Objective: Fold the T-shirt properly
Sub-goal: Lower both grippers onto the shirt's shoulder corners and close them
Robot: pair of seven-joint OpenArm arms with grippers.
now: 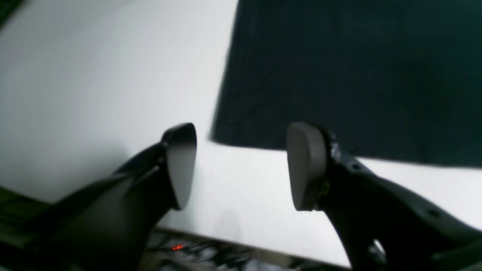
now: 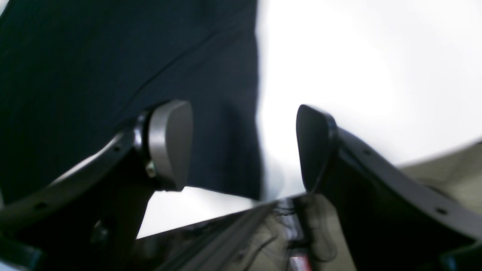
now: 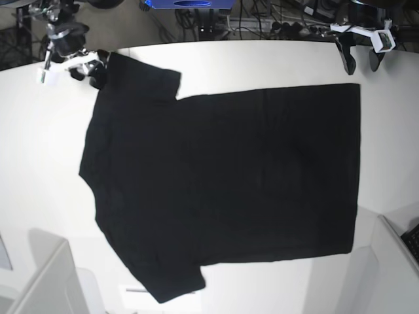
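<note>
The black T-shirt (image 3: 222,173) is lying spread flat. I expect its near side to fold over and the far sleeve to stay put as I carry the near sleeve (image 3: 143,77).
The black T-shirt (image 3: 229,183) lies spread flat on the white table (image 3: 262,62), plain side up, collar end to the left and hem to the right. My left gripper (image 3: 359,62) is open and empty, hovering just beyond the hem's far corner. In the left wrist view that corner of the T-shirt (image 1: 339,75) lies just past the open gripper (image 1: 244,165). My right gripper (image 3: 87,75) is open and empty at the far sleeve. In the right wrist view the gripper (image 2: 243,146) straddles the edge of the T-shirt (image 2: 113,75). The print is hidden.
Cables and equipment (image 3: 262,19) crowd the floor behind the table's far edge. A white box (image 3: 46,281) stands at the near left corner and another white panel (image 3: 386,261) at the near right. The table edge (image 2: 211,222) shows close below the right gripper.
</note>
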